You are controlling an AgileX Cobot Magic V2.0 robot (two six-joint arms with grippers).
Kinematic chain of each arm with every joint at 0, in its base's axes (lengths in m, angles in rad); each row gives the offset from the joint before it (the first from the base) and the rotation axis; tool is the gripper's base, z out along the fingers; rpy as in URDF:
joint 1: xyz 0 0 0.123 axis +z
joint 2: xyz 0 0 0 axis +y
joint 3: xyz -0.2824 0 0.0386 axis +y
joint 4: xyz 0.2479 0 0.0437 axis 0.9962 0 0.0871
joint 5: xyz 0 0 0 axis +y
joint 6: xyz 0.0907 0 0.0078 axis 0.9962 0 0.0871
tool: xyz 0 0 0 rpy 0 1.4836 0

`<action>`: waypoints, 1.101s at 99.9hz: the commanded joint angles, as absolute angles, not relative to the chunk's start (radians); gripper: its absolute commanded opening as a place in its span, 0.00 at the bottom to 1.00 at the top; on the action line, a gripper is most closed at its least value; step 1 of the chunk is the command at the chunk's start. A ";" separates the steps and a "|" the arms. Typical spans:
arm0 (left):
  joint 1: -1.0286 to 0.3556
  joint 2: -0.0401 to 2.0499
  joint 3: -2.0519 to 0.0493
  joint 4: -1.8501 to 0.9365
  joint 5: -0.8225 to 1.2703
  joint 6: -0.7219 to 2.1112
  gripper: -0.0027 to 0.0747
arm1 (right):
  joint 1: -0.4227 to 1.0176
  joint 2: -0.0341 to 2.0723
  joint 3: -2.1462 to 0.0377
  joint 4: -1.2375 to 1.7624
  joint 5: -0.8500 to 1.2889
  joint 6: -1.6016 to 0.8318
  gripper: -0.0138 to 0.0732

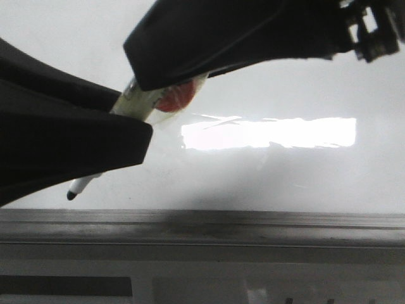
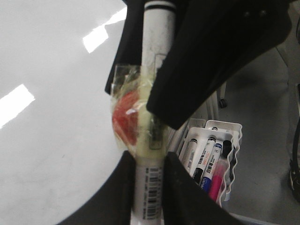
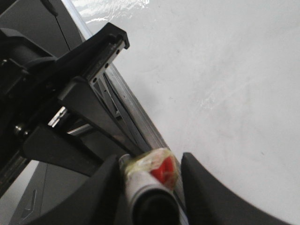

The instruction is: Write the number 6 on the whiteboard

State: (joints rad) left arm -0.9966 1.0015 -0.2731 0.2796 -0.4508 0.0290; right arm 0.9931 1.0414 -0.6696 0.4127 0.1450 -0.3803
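My left gripper needs to open and move away before my right gripper writes on the whiteboard (image 1: pixel 163 147), because my left gripper's fingers are around the marker's body (image 2: pixel 149 188) near its tip.
The whiteboard (image 1: pixel 285 183) is glossy pale grey-white, with a grey metal rail (image 1: pixel 253 225) along its near edge. No number 6 shows on it in any view. My left gripper (image 1: pixel 130 114) is shut on a white marker (image 1: pixel 85 183) wrapped in yellowish tape with a red patch. The marker's black tip hangs just above the board near the rail. In the left wrist view the fingers (image 2: pixel 122 187) clamp the barcoded barrel (image 2: pixel 152 56). My right gripper (image 3: pixel 150 164) straddles the marker's rear end (image 3: pixel 145 183), with a gap on one side. It also shows in the front view (image 1: pixel 164 69).
A bright rectangular glare (image 1: pixel 269 133) lies on the board. A white tray (image 2: pixel 232 140) with several spare markers stands beside the board. The board also shows in the left wrist view (image 2: pixel 47 140) and right wrist view (image 3: pixel 225 70). The rail (image 3: pixel 136 117) runs under the right gripper.
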 commanded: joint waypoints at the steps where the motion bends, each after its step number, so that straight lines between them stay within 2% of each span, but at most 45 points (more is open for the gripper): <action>1: -1.005 0.990 -0.304 0.271 -0.539 0.024 0.01 | 1.006 1.036 -0.710 0.420 0.080 -0.393 0.47; 8: -1.005 0.990 -0.304 0.271 -0.539 0.024 0.01 | 1.010 1.036 -0.710 0.420 0.078 -0.393 0.45; 15: -1.005 0.990 -0.304 0.271 -0.539 0.024 0.01 | 1.012 1.036 -0.710 0.420 0.078 -0.393 0.38; 31: -1.005 0.990 -0.304 0.271 -0.539 0.024 0.01 | 1.012 1.036 -0.710 0.426 0.075 -0.393 0.07; 40: -1.005 0.990 -0.304 0.271 -0.539 0.024 0.02 | 1.012 1.036 -0.710 0.428 0.071 -0.393 0.09; 49: -1.005 0.990 -0.304 0.271 -0.539 0.024 0.09 | 1.012 1.036 -0.710 0.428 0.071 -0.393 0.09; 62: -1.005 0.990 -0.304 0.255 -0.539 0.024 0.37 | 1.012 1.036 -0.708 0.428 0.067 -0.393 0.09; 69: -1.005 0.990 -0.304 0.213 -0.539 0.024 0.47 | 1.008 1.036 -0.708 0.442 0.074 -0.391 0.09; 94: -1.002 0.919 -0.304 0.095 -0.482 0.035 0.49 | 0.949 1.036 -0.708 0.490 0.097 -0.389 0.09; 110: -1.001 0.838 -0.304 -0.167 -0.362 0.296 0.49 | 0.881 1.036 -0.708 0.511 0.121 -0.389 0.09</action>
State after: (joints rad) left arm -0.9966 0.8807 -0.2731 -0.0065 -0.3457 0.1574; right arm 0.9148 1.0463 -0.6742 0.4917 0.1706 -0.3821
